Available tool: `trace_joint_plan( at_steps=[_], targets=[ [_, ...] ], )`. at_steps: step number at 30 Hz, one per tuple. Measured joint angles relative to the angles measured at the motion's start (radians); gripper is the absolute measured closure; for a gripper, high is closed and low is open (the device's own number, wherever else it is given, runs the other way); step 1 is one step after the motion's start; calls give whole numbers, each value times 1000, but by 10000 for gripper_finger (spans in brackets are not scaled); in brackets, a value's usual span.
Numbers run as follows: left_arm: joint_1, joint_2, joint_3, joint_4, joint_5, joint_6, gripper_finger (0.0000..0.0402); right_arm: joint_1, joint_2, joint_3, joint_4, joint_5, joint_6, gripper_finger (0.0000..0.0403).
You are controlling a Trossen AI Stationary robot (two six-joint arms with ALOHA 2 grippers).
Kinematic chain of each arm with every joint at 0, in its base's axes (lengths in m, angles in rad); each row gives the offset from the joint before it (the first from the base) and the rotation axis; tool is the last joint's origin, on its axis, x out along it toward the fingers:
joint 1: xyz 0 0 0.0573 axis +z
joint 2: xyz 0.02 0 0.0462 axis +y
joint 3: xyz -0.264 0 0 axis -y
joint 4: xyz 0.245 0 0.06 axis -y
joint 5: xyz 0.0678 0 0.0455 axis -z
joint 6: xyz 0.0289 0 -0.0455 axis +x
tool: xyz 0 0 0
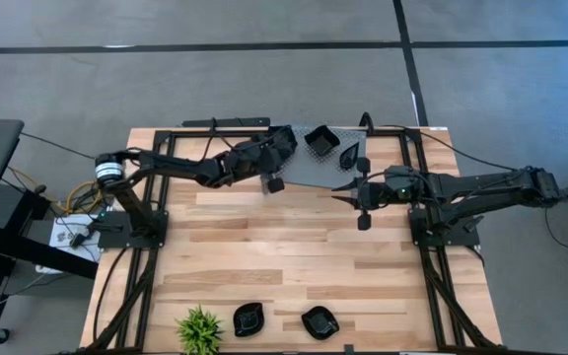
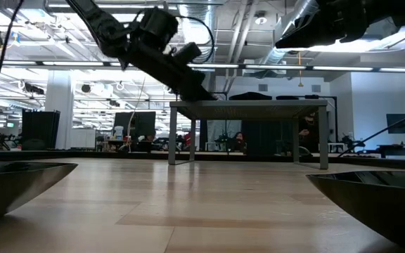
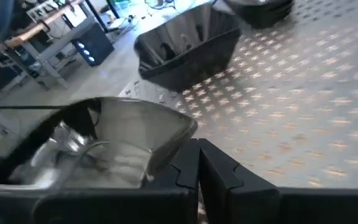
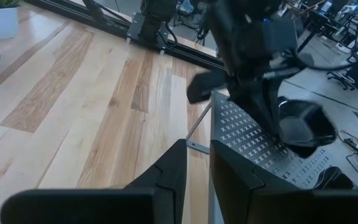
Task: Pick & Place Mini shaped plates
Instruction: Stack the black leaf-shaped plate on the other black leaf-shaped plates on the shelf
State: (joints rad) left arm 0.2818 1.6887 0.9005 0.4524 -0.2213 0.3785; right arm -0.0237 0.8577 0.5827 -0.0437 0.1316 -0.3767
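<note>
The black plate [image 3: 107, 140] lies over the shelf's edge, so my left gripper should leave the plate's inner rim, come round and nudge the plate in from its outer side [image 3: 23, 149].
My left gripper [image 1: 286, 138] reaches over the grey perforated shelf [image 1: 309, 170] at the table's far edge and is shut on nothing, beside a glossy black mini plate [image 3: 114, 146]. The right wrist view shows that plate [image 4: 304, 126] under the left arm. A wavy-edged square plate [image 1: 321, 139] and a teardrop plate [image 1: 349, 154] sit on the shelf top. Two more plates [image 1: 249, 319] [image 1: 319, 321] lie at the near edge. My right gripper [image 1: 339, 193] hovers by the shelf's right part. It is open, with its fingers [image 4: 229, 177] a little apart and nothing between them. My left gripper is against the black plate at one corner, with nothing between the two shut fingers [image 3: 219, 177]. The plate's hollow shows beside the fingers. It is low down at the perforated shelf top [image 3: 291, 112]. I cannot tell whether it rests there or hangs just clear.
A small green plant [image 1: 198, 330] stands at the near edge beside the two plates. The shelf stands on legs [image 2: 172, 133] above the wooden table [image 1: 284, 256]. The low view shows the two near plates [image 2: 20, 184] [image 2: 382, 193] close to the camera. Black frame rails run along both table sides.
</note>
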Motion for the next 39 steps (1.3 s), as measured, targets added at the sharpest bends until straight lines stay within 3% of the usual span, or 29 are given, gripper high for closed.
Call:
trace_joint_plan(
  at_steps=[5,10,16,21,26,30,32,36,39],
  targets=[
    [-9,44,-1,101,-6,34,397,-18,0,0,0,0,0,337],
    [-58,-6,-1,135,-6,62,395,-42,0,0,-1,0,0,337],
    [-87,-100,0,134,-120,95,397,-53,0,0,-4,0,2,337],
    [-27,-134,0,47,-162,75,395,-51,0,0,-5,0,3,337],
    [86,-132,0,-51,-307,53,395,-51,0,0,-5,0,4,337],
    [182,-142,0,-46,-314,31,396,-51,0,0,-5,0,12,337],
    [231,-153,0,-58,-254,-20,397,-51,0,0,-5,0,12,337],
    [328,-156,0,-83,24,-171,395,-51,0,0,-9,0,12,337],
    [365,-156,0,-103,115,-228,396,-51,0,0,-9,0,12,337]
  ],
)
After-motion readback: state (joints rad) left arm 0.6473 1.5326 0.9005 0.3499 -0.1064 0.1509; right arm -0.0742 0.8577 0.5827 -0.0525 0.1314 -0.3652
